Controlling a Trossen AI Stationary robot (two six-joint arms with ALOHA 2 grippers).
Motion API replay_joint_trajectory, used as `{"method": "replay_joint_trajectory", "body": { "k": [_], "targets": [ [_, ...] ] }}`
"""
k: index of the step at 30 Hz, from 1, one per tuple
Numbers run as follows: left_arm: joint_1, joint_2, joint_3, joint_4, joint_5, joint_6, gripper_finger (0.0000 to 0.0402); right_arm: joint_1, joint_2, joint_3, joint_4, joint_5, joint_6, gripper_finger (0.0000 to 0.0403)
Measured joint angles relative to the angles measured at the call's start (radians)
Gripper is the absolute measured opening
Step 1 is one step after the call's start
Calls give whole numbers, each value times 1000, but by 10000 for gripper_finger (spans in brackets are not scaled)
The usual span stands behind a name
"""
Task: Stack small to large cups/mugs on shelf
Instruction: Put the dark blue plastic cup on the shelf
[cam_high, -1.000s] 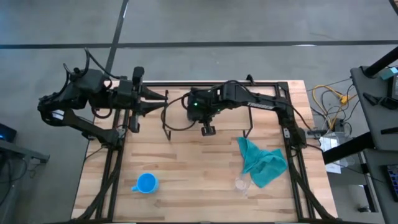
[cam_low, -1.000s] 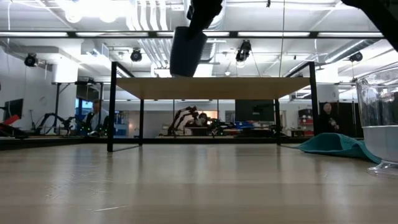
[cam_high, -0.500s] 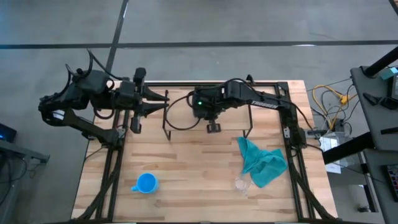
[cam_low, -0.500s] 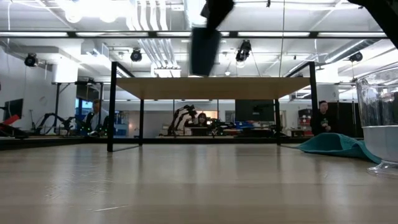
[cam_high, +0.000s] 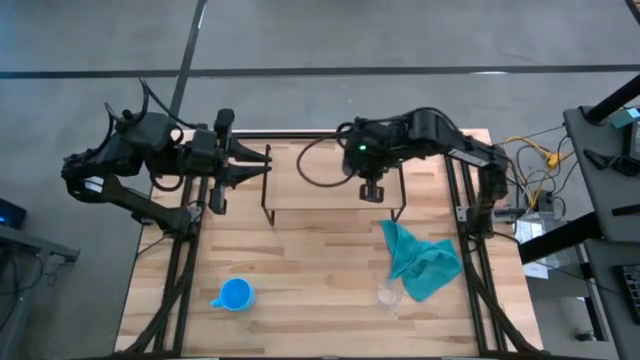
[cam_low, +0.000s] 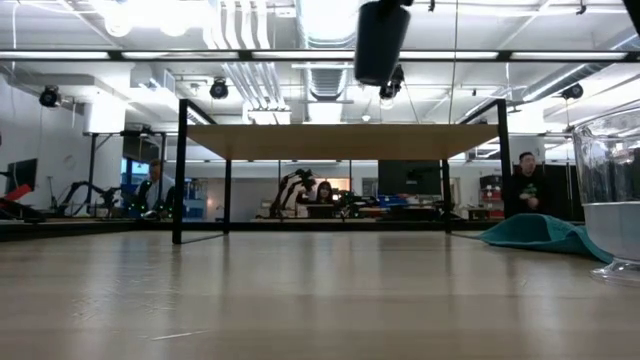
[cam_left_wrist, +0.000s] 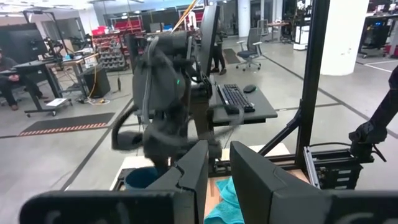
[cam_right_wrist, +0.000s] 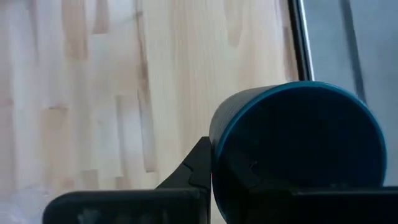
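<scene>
I should return it upright with my right gripper to the shelf's end (cam_low: 433, 128) near the cloth before lowering: the navy cup hangs slanted (cam_low: 381, 46), too near the shelf's middle.
My right gripper (cam_high: 372, 187) hangs over the right part of the shelf (cam_low: 340, 142), shut on the dark navy cup (cam_low: 381, 42). The cup is in the air well above the light wooden board. The shelf's black legs (cam_high: 268, 214) stand on the table. The light-blue mug (cam_high: 235, 295) stands upright near the table's near-left corner. The clear glass cup (cam_high: 388, 297) stands at the near edge, large at the right in the low view (cam_low: 610, 200). My left gripper (cam_high: 258, 160) waits open, level, at the shelf's far-left corner. My right gripper comes at the navy cup from above, pointing down. One finger (cam_right_wrist: 198, 169) lies against the outer wall near the rim (cam_right_wrist: 219, 134); the cup hides the other finger. The cup is lifted clear and hangs nearly upright below the fingers.
A crumpled teal cloth (cam_high: 422, 260) lies right of the shelf, between it and the glass cup. Bare tabletop (cam_high: 300, 270) stretches between the mug and the cloth. People sit and stand in the room beyond the table's far edge.
My right gripper has carried the navy cup from over the shelf's middle toward the table's right and far edge, rising a little. The cup has stayed in the hold, clear above the board.
</scene>
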Motion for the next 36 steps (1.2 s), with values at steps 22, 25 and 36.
{"method": "replay_joint_trajectory", "body": {
  "k": [22,25,36],
  "targets": [
    [0,-1,0,0,0,7,56,-5,-214,-510,130,1,63,8],
    [0,-1,0,0,0,7,56,-15,-216,-538,133,-12,51,8],
    [0,9,-1,0,1,6,56,-23,-201,-573,146,-24,-1,13]
  ]
}}
